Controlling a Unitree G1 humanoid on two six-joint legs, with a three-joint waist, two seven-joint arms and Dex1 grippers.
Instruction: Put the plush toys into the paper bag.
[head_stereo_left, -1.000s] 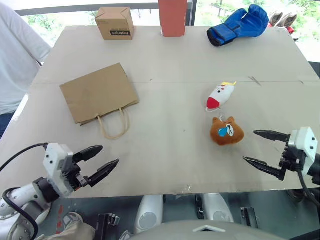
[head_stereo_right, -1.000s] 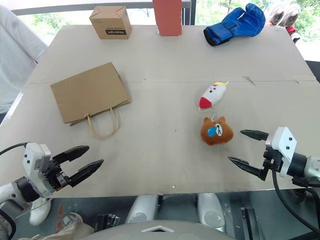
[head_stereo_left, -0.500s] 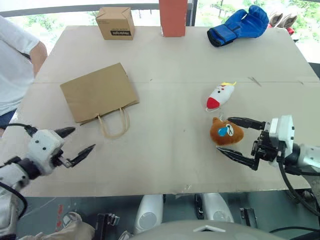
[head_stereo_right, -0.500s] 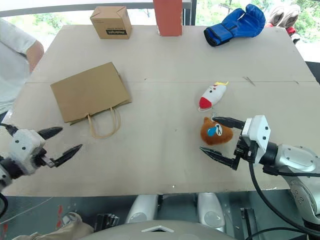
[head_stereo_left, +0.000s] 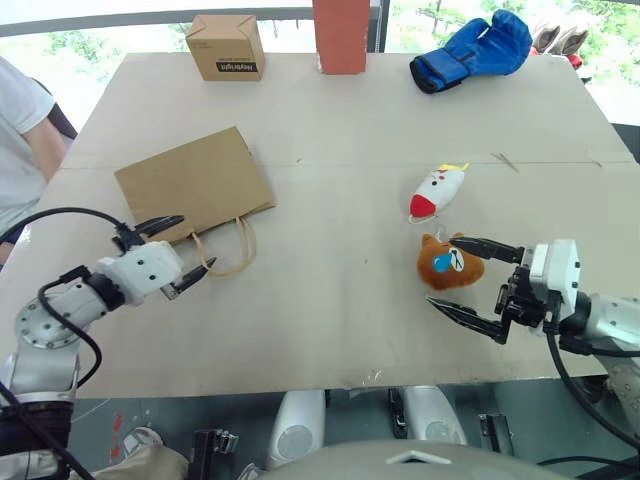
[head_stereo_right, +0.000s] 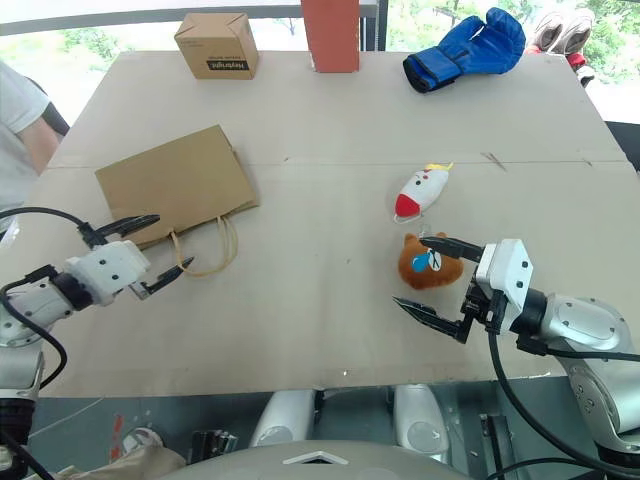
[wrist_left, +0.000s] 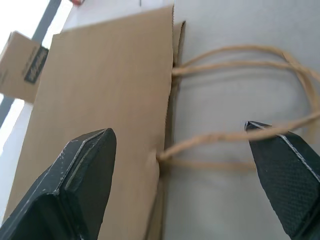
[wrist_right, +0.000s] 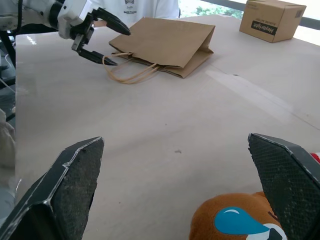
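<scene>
The flat paper bag (head_stereo_left: 197, 185) will open up into a pocket when I lift its handle, because a gap shows (wrist_left: 172, 106) between the layers at the bag's opening.
The flat brown paper bag (head_stereo_left: 195, 185) lies at the table's left, its two loop handles (head_stereo_left: 226, 251) pointing toward me. My left gripper (head_stereo_left: 198, 240) stands open right at the bag's mouth and handles, one finger over the bag's edge, the other beside the loops (wrist_left: 240, 135). The brown bear head (head_stereo_left: 450, 265) with a blue mark lies at the right. My right gripper (head_stereo_left: 439, 271) is open around it, one finger over its top and one in front. The white plush toy (head_stereo_left: 438, 192) with a red tip lies just behind the bear.
A small cardboard box (head_stereo_left: 228, 45), a red-brown upright block (head_stereo_left: 340, 35) and a blue boxing glove (head_stereo_left: 475, 50) stand along the far edge. A person in a white shirt (head_stereo_left: 20, 130) is at the table's left side.
My left gripper has swung forward from the near table edge to the bag's handles and rolled. The right gripper moved left to bracket the bear, then held still.
</scene>
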